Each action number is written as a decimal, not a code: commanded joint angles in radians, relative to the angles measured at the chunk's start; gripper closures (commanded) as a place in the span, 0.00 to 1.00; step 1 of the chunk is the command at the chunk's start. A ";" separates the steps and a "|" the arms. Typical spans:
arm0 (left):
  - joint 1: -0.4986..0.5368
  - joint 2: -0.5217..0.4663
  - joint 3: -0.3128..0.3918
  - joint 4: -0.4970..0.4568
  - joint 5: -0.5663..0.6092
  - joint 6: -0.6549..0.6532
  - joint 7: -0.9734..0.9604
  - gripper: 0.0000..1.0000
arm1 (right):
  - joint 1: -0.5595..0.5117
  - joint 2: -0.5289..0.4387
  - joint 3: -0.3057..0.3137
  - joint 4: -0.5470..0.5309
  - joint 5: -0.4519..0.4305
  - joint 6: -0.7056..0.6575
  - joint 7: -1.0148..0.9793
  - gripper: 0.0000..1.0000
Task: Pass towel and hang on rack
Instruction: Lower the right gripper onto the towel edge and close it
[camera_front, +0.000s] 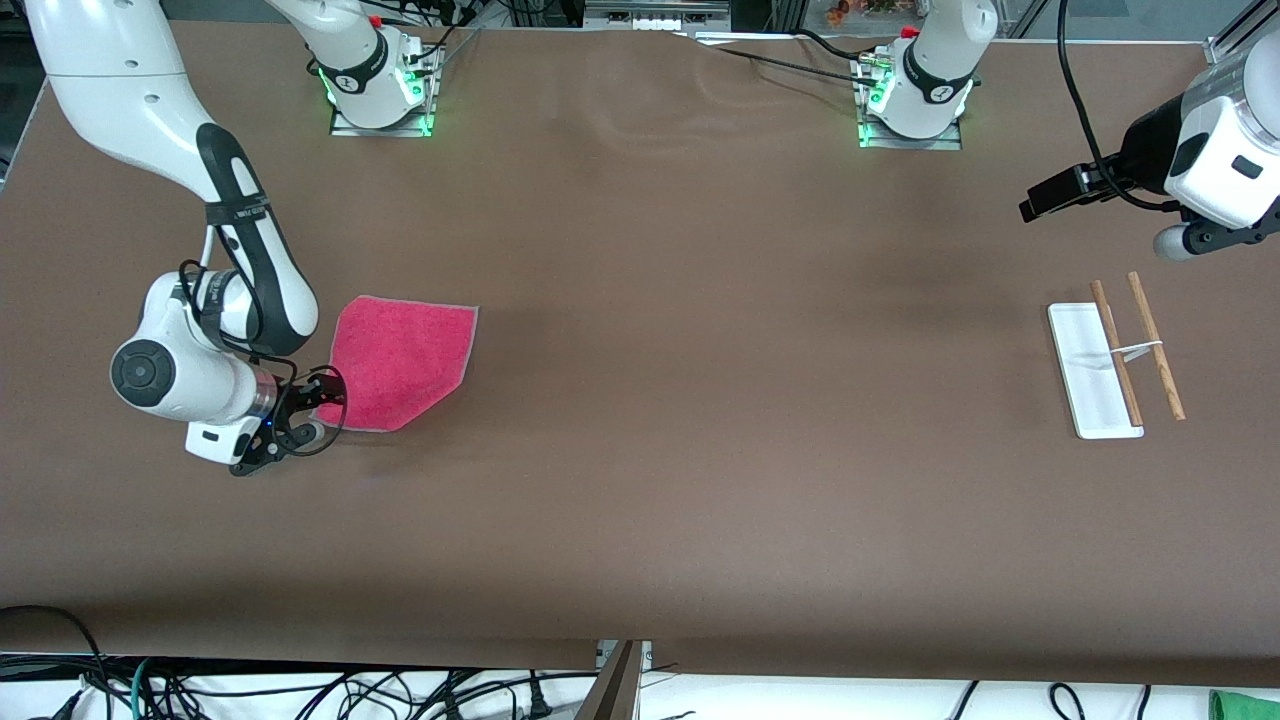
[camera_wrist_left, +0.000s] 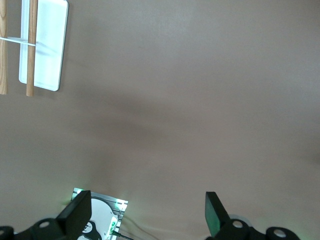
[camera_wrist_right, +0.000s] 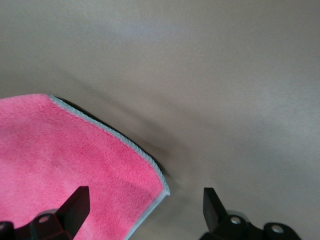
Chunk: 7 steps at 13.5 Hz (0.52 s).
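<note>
Grey edging (camera_front: 471, 346) runs around the towel's pink-red side, so the towel (camera_front: 402, 362) should hang down in a narrow fold with its hidden grey back facing out when I lift it by its corner.
The towel (camera_front: 400, 362) lies flat on the brown table toward the right arm's end, pink-red face up, with thin grey edging. My right gripper (camera_front: 322, 412) is open and low at the towel corner nearest the front camera. In the right wrist view that corner of the towel (camera_wrist_right: 75, 155) lies between the spread fingers of the gripper (camera_wrist_right: 145, 205), with a dark shadow showing along the edge. The rack (camera_front: 1115, 360) stands at the left arm's end, with a white base and two wooden rods. My left gripper (camera_front: 1035, 205) waits open and empty in the air above the table near the rack (camera_wrist_left: 47, 45).
The two arm bases (camera_front: 380, 85) (camera_front: 910, 95) with green lights stand along the table's edge farthest from the front camera. The left arm's base (camera_wrist_left: 100, 220) shows between the left gripper's fingers. Cables (camera_front: 300, 690) hang below the table's front edge.
</note>
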 joint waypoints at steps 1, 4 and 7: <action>0.001 -0.009 -0.005 0.001 0.019 -0.002 0.006 0.00 | -0.009 0.021 0.006 0.013 0.028 0.009 -0.030 0.00; 0.001 -0.009 -0.005 0.001 0.019 -0.002 0.006 0.00 | -0.010 0.038 0.006 0.013 0.057 0.009 -0.032 0.22; 0.001 -0.008 -0.004 0.001 0.019 -0.002 0.006 0.00 | -0.010 0.039 0.006 0.018 0.060 0.008 -0.030 0.63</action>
